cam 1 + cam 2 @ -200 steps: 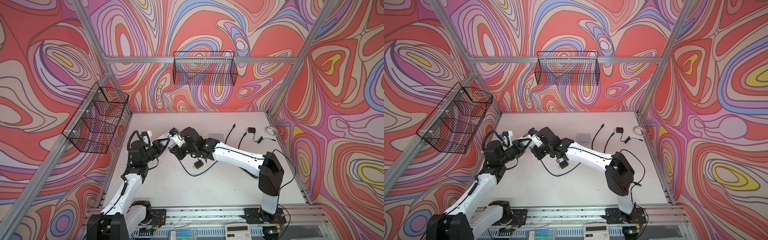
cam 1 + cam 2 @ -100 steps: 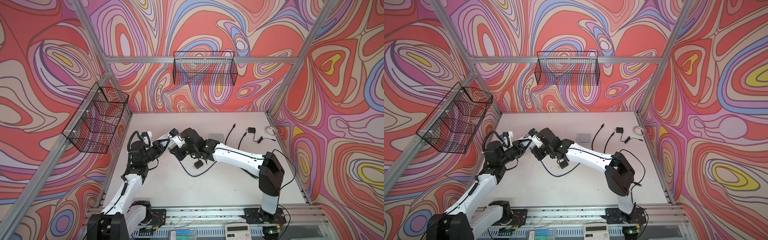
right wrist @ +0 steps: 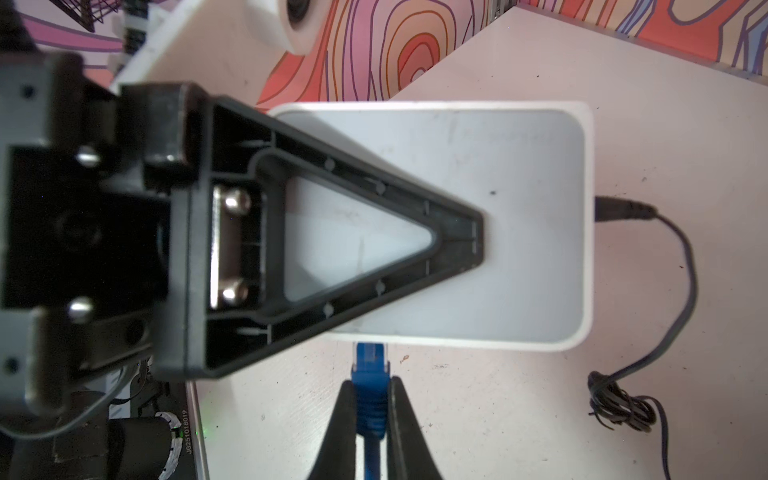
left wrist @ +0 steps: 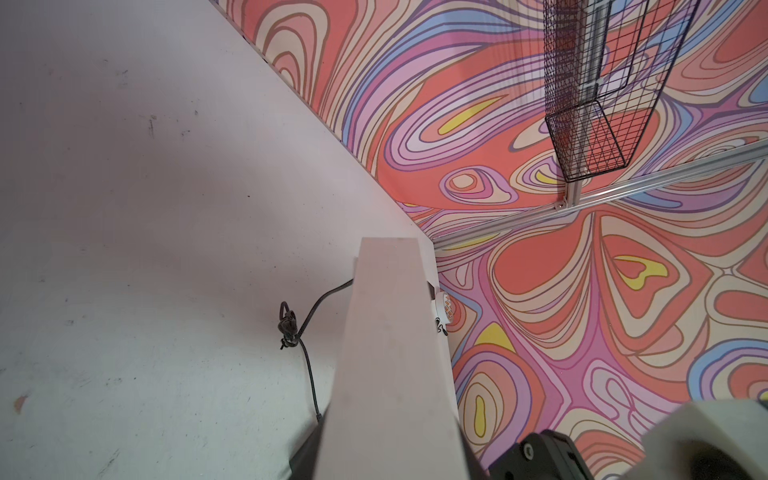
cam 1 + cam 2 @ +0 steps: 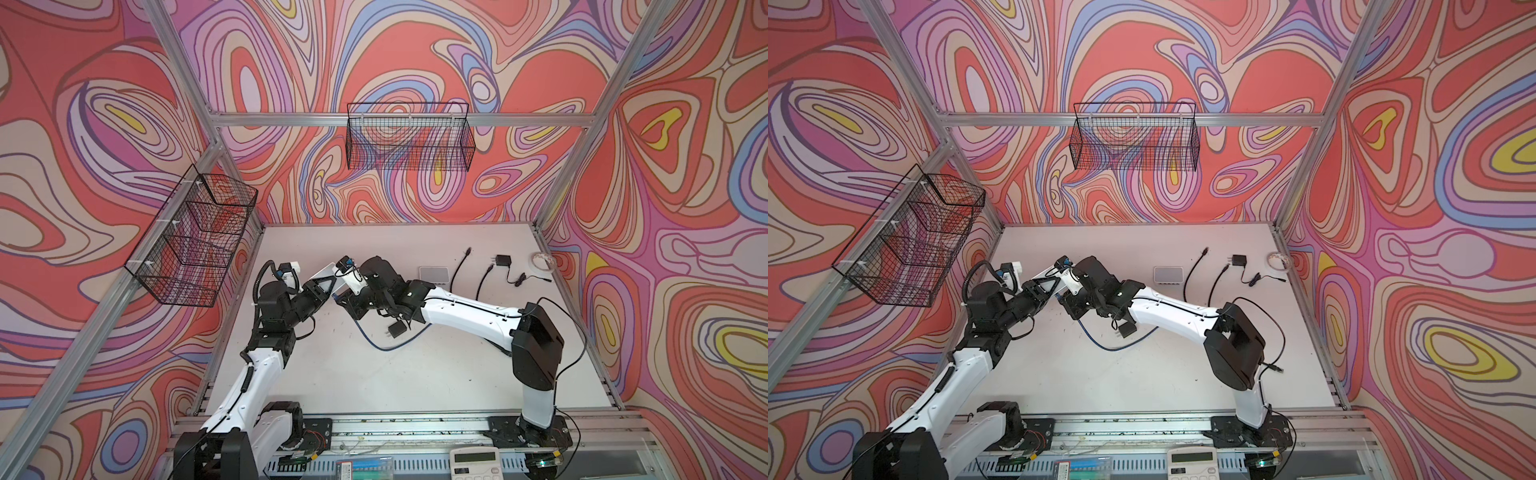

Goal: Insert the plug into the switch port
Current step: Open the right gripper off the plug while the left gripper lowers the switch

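I should open my right gripper next and let go of the blue plug, as its tip already sits in the port in the switch's near edge, while my left gripper holds the switch and lowers it.
A white switch box is held tilted above the table with my left gripper shut on it. One of its black triangular fingers lies across the switch's top face. In the left wrist view the switch shows edge-on. My right gripper is shut on the blue plug. The plug's tip meets the switch's near edge, and the port is hidden under that edge. A blue cable trails from the plug across the table. In both top views the two grippers meet at the left middle, with the right gripper just right of the switch.
A black power lead runs from the switch's side to a bundled coil. A second small grey box, two black cables, a black adapter and a tape roll lie at the back right. Another black adapter lies under the right arm. Wire baskets hang on the walls.
The right gripper with the plug has crept slightly left toward the switch. The left arm has also moved slightly left with the switch.
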`<state>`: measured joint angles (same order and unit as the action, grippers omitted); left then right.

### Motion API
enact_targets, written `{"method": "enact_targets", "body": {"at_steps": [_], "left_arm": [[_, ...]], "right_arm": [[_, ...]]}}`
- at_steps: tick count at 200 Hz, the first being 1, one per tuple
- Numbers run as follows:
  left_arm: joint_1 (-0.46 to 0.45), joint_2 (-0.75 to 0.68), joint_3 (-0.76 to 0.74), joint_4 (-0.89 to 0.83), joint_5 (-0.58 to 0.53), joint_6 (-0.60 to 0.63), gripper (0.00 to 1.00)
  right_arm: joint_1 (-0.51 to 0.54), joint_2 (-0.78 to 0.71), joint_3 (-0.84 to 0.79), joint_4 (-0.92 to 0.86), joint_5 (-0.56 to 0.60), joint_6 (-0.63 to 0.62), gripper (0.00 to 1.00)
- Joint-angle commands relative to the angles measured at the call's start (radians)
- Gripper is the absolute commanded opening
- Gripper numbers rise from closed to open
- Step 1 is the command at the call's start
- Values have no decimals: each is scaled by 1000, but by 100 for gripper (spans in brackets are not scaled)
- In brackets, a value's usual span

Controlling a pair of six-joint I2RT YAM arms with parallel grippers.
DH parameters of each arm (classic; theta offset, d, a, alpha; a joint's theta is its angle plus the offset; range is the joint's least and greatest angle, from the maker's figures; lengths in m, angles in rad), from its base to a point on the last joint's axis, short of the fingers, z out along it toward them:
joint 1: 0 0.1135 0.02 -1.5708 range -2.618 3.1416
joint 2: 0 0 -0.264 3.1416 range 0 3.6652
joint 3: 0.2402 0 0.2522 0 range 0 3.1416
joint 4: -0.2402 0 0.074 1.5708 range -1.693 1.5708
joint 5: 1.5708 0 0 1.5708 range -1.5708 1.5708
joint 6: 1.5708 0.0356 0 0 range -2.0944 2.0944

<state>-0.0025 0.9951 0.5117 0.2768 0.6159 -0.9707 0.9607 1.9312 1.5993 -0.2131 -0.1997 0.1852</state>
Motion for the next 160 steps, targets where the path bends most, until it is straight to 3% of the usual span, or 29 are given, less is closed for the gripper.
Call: {"method": "enact_targets", "body": {"at_steps": [1, 73, 126, 160], "left_arm": [[-77, -21, -40, -306, 376, 30, 0], [-83, 18, -63, -248, 368, 8, 0], [-82, 119, -7, -187, 227, 42, 0], [-82, 246, 65, -63, 209, 26, 0]], "right_arm": [[-66, 21, 97, 571, 239, -10, 0], [-70, 73, 189, 542, 218, 1, 0], [-70, 50, 76, 516, 177, 11, 0], [-71, 24, 10, 471, 191, -5, 15]]}}
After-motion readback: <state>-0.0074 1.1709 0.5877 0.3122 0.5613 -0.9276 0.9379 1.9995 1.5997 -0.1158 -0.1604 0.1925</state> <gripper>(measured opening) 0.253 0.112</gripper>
